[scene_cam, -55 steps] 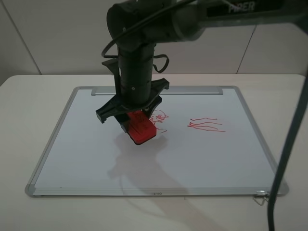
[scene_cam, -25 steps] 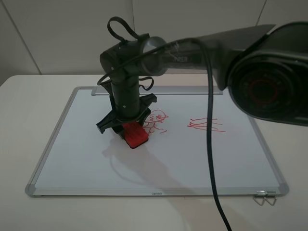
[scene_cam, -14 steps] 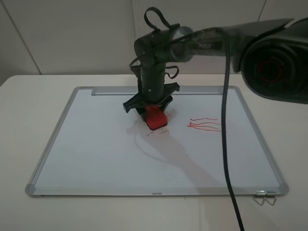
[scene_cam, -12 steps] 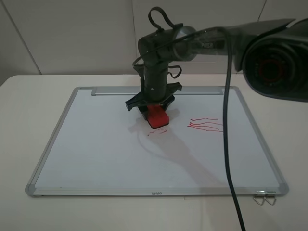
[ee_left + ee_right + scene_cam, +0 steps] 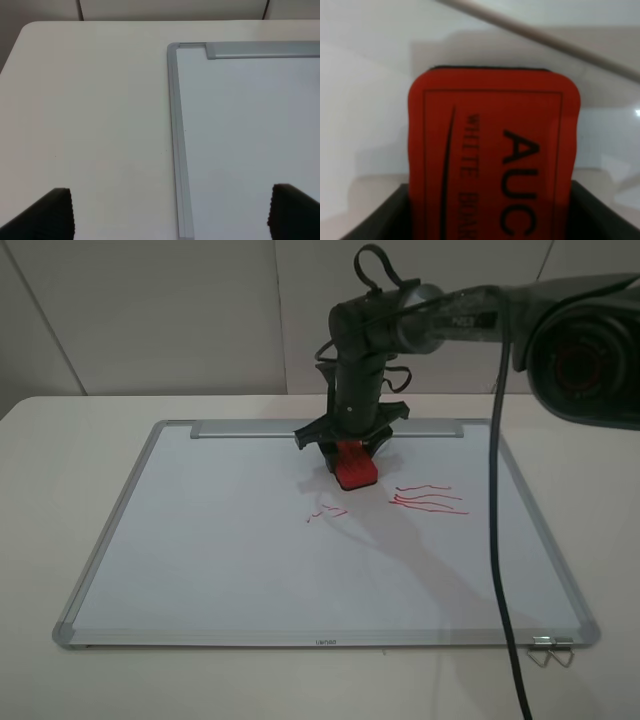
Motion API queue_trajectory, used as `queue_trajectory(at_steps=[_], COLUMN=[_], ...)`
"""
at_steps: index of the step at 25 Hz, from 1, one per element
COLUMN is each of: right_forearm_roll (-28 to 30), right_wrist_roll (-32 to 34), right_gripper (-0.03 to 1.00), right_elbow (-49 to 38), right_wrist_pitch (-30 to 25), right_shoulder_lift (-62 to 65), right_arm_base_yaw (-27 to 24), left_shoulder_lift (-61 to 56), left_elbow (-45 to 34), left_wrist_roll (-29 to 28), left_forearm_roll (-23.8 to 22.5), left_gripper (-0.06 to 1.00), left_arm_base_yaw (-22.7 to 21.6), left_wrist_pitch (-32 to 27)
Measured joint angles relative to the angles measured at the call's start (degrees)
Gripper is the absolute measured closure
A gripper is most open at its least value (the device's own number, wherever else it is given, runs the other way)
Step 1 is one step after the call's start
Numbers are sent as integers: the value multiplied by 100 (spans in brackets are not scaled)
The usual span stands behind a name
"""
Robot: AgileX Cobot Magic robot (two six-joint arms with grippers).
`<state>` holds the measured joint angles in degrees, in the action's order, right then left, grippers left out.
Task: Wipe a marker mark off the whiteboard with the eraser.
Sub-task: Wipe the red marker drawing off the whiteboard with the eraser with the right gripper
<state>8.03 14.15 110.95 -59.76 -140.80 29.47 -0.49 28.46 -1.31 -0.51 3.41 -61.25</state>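
The eraser [image 5: 356,468] is close to the whiteboard's far tray, past the short red strokes, so the robot's right gripper should wipe the eraser back over those strokes [image 5: 330,511].
My right gripper [image 5: 352,452] is shut on the red eraser [image 5: 356,469], which presses on the whiteboard [image 5: 220,540] near its far tray strip. In the right wrist view the eraser [image 5: 492,150] fills the frame, "AUC" lettering on top, between dark fingers [image 5: 380,222]. Of the marker mark [image 5: 328,511] only a few short red strokes show, just in front and left of the eraser. My left gripper [image 5: 175,215] hangs open over the whiteboard's [image 5: 250,125] left frame edge, holding nothing; it is out of the exterior view.
Wavy horizontal red lines [image 5: 428,500] lie right of the eraser. The silver tray strip [image 5: 250,428] runs along the far edge. A metal clip [image 5: 550,650] sits at the front right corner. The right arm's black cable [image 5: 495,540] hangs across the board's right side.
The right arm swept the eraser from left of the doodle across it toward the far right. The stick figure is gone except a few short strokes.
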Motion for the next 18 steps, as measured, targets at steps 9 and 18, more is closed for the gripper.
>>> queue_trajectory(at_steps=[9, 18], right_forearm_roll=[202, 197], right_wrist_roll=[41, 41], right_gripper=[47, 47], right_elbow=[22, -4], right_wrist_pitch=[-183, -860], right_shoulder_lift=[-1, 46], right_arm_base_yaw=[156, 715], left_shoulder_lift=[0, 0], left_elbow=[0, 0], left_wrist_roll=[0, 5], left_forearm_roll=[0, 0], left_gripper=[17, 17], left_arm_base_yaw=[0, 0], left_wrist_pitch=[0, 0])
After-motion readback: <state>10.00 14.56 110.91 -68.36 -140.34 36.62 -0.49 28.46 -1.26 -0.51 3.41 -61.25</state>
